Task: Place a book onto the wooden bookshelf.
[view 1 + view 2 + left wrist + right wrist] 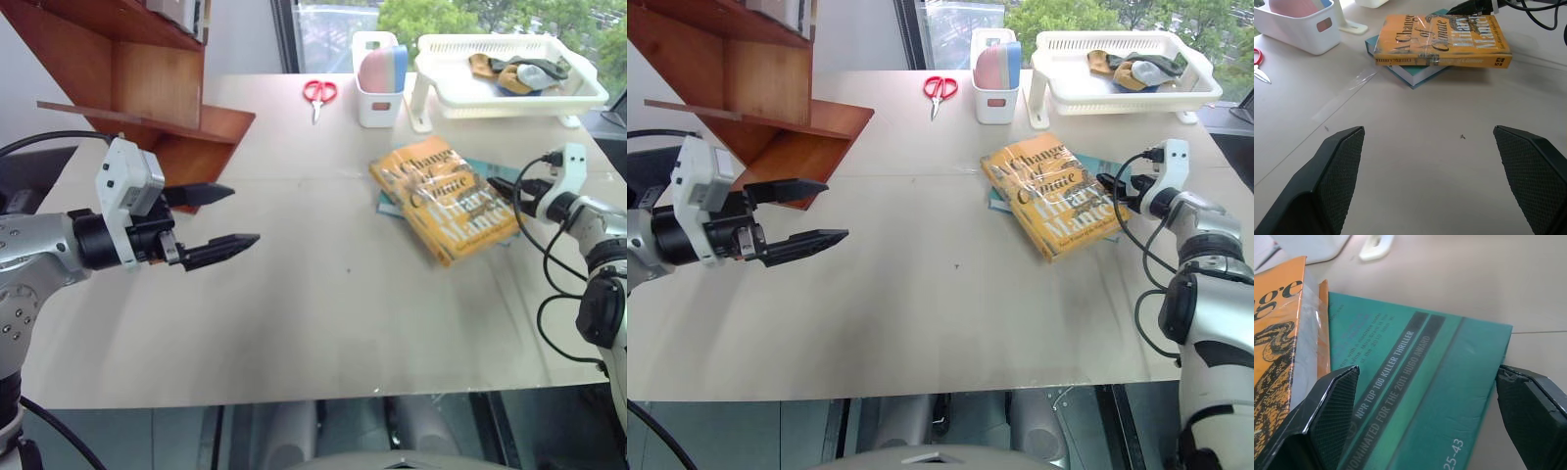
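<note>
My gripper will leave the teal book (482, 167) behind, flat, when it lifts the yellow-orange book, because teal corners (388, 206) stick out crooked under the yellow-orange book.
The book (446, 201), yellow-orange with large title lettering, lies flat at the table's right on top of a thin teal book (1420, 382). My right gripper (506, 190) is at the books' right edge, low over the table. It is open, and in the right wrist view its fingers (1332, 406) stand to either side of the teal book's end without closing on it. My left gripper (245, 215) hovers open and empty over the table's left, pointing toward the books. The wooden bookshelf (147, 78) stands at the far left, just behind the left gripper.
Red-handled scissors (318, 93) lie at the back middle. Beside them is a small white bin (380, 98) holding pink and blue items. A white basket tray (578, 98) with cloth items stands at the back right. Windows run behind the table's far edge.
</note>
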Controlling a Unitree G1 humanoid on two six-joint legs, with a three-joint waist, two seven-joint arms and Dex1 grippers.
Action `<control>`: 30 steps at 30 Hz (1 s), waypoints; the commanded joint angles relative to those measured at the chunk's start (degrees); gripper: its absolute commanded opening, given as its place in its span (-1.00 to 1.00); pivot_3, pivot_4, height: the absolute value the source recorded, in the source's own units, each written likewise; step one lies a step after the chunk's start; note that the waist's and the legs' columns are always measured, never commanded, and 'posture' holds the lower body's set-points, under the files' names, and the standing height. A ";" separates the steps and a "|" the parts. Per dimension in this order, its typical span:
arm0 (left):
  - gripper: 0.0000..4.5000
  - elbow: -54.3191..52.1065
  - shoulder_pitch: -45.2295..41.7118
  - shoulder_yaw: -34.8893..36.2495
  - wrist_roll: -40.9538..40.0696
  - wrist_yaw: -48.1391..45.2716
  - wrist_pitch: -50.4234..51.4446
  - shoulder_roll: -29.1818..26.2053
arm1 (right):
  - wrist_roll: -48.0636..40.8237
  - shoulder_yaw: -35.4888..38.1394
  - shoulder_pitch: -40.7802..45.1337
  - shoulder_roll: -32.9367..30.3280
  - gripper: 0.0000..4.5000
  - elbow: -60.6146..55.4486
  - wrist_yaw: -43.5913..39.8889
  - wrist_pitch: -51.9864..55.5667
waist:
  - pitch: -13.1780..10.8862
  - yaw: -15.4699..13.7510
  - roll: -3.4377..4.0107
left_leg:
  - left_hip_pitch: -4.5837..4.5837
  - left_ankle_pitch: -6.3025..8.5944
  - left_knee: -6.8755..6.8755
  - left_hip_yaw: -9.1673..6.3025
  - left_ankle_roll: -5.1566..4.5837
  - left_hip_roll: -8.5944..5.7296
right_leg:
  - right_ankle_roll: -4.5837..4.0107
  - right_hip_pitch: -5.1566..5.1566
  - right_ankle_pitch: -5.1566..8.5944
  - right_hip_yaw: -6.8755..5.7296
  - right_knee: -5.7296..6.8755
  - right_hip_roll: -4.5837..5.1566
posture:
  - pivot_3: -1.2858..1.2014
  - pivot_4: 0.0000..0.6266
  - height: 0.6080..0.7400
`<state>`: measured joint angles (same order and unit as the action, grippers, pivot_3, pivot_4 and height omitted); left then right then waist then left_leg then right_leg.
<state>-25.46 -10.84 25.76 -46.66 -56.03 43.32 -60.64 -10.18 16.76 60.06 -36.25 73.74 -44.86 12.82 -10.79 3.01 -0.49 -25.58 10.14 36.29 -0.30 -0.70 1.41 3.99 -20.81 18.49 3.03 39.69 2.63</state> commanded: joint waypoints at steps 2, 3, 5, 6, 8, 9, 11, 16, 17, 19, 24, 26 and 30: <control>0.97 -1.64 0.56 3.20 -1.20 0.00 0.26 -0.71 | -0.37 -0.76 -0.53 1.72 1.00 -2.56 -3.23 2.16 | 0.00 0.30 0.00 | 0.00 0.00 0.00 -0.01 0.00 0.00 | 0.00 0.00 0.00 0.00 0.01 0.00 | 0.03 -0.52 1.00; 0.97 -1.77 0.77 3.30 -1.24 0.04 0.32 -0.66 | -0.68 -0.70 -0.65 1.98 1.00 -3.24 -3.74 2.95 | 0.00 0.38 0.00 | 0.00 0.00 0.00 -0.01 0.00 0.00 | 0.00 0.00 0.00 0.00 0.01 0.00 | 0.03 -0.52 1.00; 0.97 -1.97 0.96 3.19 -1.25 0.18 0.40 -0.58 | -1.45 -0.79 -1.27 2.76 1.00 -5.70 -4.70 5.75 | 0.00 0.46 0.00 | 0.00 0.00 0.00 -0.01 0.00 0.00 | 0.00 0.00 0.00 0.00 0.01 0.00 | 0.03 -0.52 1.00; 0.97 -1.97 0.95 3.05 -1.21 0.22 0.39 -0.57 | -1.54 -1.20 -1.80 3.19 1.00 -7.28 -5.05 7.07 | 0.00 0.49 0.00 | 0.00 0.00 0.00 -0.02 0.00 0.00 | 0.00 0.00 0.00 0.00 0.01 0.00 | 0.03 -0.52 1.00; 0.97 -2.04 1.06 2.90 -1.30 0.23 0.39 -0.58 | -2.59 -2.14 -4.44 4.43 1.00 -14.32 -5.18 12.41 | -0.01 0.55 -0.01 | 0.00 0.00 0.00 -0.03 0.00 0.02 | 0.00 0.00 0.00 0.00 0.02 0.00 | 0.03 -0.52 1.00; 0.97 -2.05 1.10 2.82 -1.30 0.25 0.36 -0.58 | -3.36 -2.57 -6.40 5.02 1.00 -19.23 -4.81 15.40 | -0.01 0.53 -0.01 | -0.01 0.00 0.00 -0.05 0.00 0.03 | 0.00 0.00 0.00 -0.01 0.03 0.00 | 0.03 -0.52 1.00; 0.97 -2.20 1.20 2.78 -1.47 0.30 0.43 -0.49 | -5.84 -2.58 -10.70 6.23 1.00 -30.06 -3.01 23.43 | 0.00 0.37 -0.01 | -0.01 0.00 -0.01 -0.06 0.00 0.04 | 0.00 -0.01 0.00 -0.01 0.04 0.00 | 0.03 -0.52 1.00; 0.97 -2.40 1.71 2.54 -1.36 0.31 0.28 -0.27 | -10.91 -1.57 -20.32 9.63 1.00 -56.27 6.00 40.17 | 0.00 0.19 -0.01 | -0.05 0.00 -0.04 -0.09 0.00 0.16 | 0.00 -0.07 0.00 -0.03 0.06 0.01 | 0.03 -0.52 1.00; 0.97 -2.44 1.82 2.53 -1.47 0.31 0.31 -0.18 | -11.87 -1.12 -21.54 10.47 1.00 -60.40 8.05 43.34 | -0.01 0.20 0.00 | -0.05 0.00 -0.04 -0.03 0.00 0.16 | 0.00 -0.12 0.00 0.02 0.10 0.00 | 0.03 -0.52 1.00; 0.97 -2.49 1.93 2.44 -1.52 0.34 0.28 -0.02 | -13.55 0.05 -23.18 12.66 1.00 -66.99 12.03 48.71 | -0.01 0.15 0.00 | -0.07 0.00 -0.04 -0.02 0.00 0.16 | 0.00 -0.17 0.00 0.03 0.13 0.01 | 0.03 -0.52 1.00; 0.97 -2.32 1.97 1.79 -1.17 0.43 -0.13 0.33 | -16.84 2.63 -24.42 19.97 1.00 -78.87 21.04 58.97 | -0.01 0.13 0.00 | -0.14 0.00 -0.05 0.00 0.01 0.16 | 0.00 -0.29 0.00 0.06 0.14 0.00 | 0.03 -0.52 1.00; 0.97 -2.15 1.90 1.53 -0.98 0.35 -0.31 0.38 | -17.46 3.85 -24.08 22.57 1.00 -81.24 24.24 61.88 | -0.01 0.02 0.00 | -0.22 0.00 -0.06 0.05 0.01 0.15 | 0.00 -0.40 0.00 0.10 0.17 0.00 | 0.03 -0.52 1.00; 0.97 -1.88 1.69 1.43 -1.08 0.17 -0.32 0.34 | -17.66 6.32 -23.20 24.85 1.00 -84.31 29.03 65.09 | -0.01 -0.56 0.00 | -0.29 0.00 -0.08 0.08 0.00 0.15 | 0.00 -0.48 0.00 0.12 0.16 0.01 | 0.03 -0.52 1.00</control>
<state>-26.80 -8.67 26.44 -47.40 -55.74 43.73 -60.24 -27.02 21.19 35.36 -11.25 -6.92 -17.98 76.56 -10.79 2.45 -0.50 -25.87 10.14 36.20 -0.22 -0.69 1.55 3.99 -21.28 18.49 3.15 39.84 2.64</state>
